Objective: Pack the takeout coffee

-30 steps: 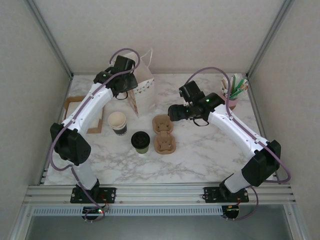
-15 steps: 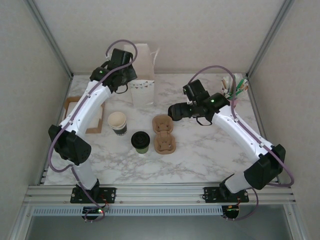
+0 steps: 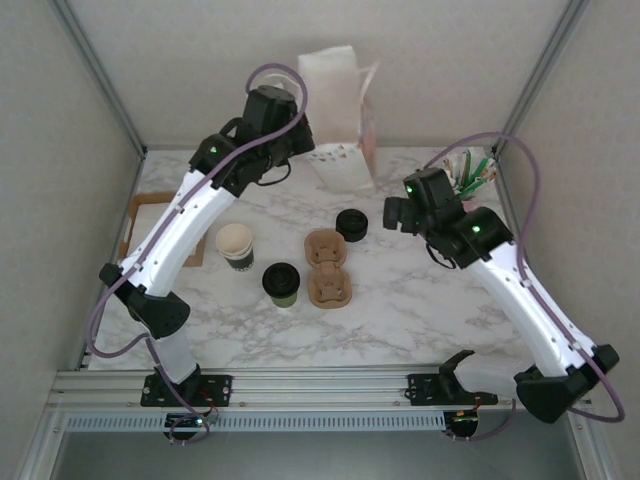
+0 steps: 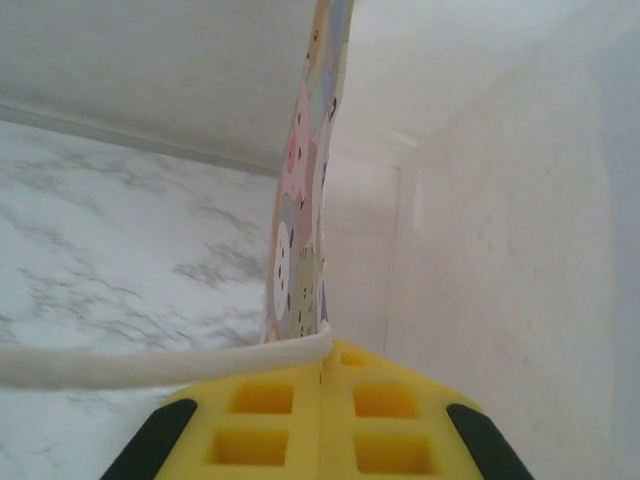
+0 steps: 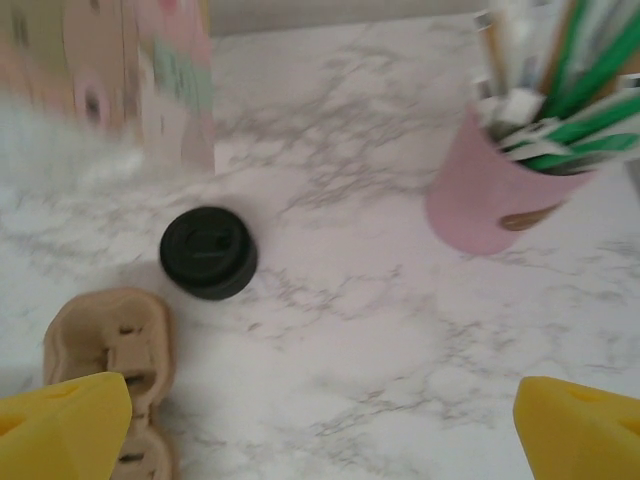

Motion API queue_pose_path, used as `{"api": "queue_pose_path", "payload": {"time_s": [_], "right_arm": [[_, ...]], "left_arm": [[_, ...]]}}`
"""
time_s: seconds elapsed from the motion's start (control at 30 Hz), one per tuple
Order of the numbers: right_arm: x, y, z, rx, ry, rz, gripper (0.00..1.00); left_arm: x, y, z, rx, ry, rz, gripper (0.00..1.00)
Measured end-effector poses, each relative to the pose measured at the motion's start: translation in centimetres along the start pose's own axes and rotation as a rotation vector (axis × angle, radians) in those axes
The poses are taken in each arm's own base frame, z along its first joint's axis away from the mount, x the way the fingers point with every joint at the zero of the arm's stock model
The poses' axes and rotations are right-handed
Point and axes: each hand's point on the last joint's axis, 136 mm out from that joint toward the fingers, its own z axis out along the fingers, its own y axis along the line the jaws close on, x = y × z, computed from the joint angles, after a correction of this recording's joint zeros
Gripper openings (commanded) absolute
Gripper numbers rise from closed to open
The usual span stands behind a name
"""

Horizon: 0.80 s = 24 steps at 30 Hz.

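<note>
The paper bag is hanging by its cord handle (image 4: 160, 364) and the marble (image 3: 400, 256) next to the pink cup is clear, so I should keep carrying the bag with my left gripper until it stands there.
The takeout coffee (image 3: 281, 283), a dark green cup with a black lid, stands on the marble table, left of the brown cardboard carrier (image 3: 327, 268). Both grippers are well away from it. My left gripper (image 3: 297, 140) is at the back, and its yellow fingers (image 4: 270, 420) are shut on the white cord handle (image 4: 150, 365) of a white patterned paper bag (image 3: 340, 115). The bag hangs tilted, its patterned edge (image 4: 305, 210) rising from the jaws. My right gripper (image 3: 398, 212) hovers open above the table right of centre, with nothing between its pads (image 5: 60, 420).
A lidless cup (image 3: 235, 245) stands left of the coffee. A loose black lid (image 3: 351, 224) (image 5: 208, 252) lies behind the carrier (image 5: 110, 340). A pink cup of stirrers (image 3: 465, 185) (image 5: 490, 190) stands at the back right. Brown cardboard (image 3: 150, 215) lies at the left edge.
My left gripper has shut on the bag's handle and carried the bag up and to the right. The right arm has drawn back to the right, uncovering a black lid.
</note>
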Motion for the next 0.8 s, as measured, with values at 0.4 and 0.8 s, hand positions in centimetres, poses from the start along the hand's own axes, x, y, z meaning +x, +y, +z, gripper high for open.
{"api": "queue_pose_path", "payload": {"time_s": [0.4, 0.8], "right_arm": [[1.1, -7.5, -5.7, 0.159, -0.123, 0.145, 0.99], [3.1, -8.3, -5.9, 0.163, -0.079, 0.142, 0.99]], "left_arm": [[11.5, -7.3, 2.8, 0.103, 0.199, 0.031, 0.00], [18.7, -6.9, 5.8, 0.029, 0.304, -0.031, 0.00]]}}
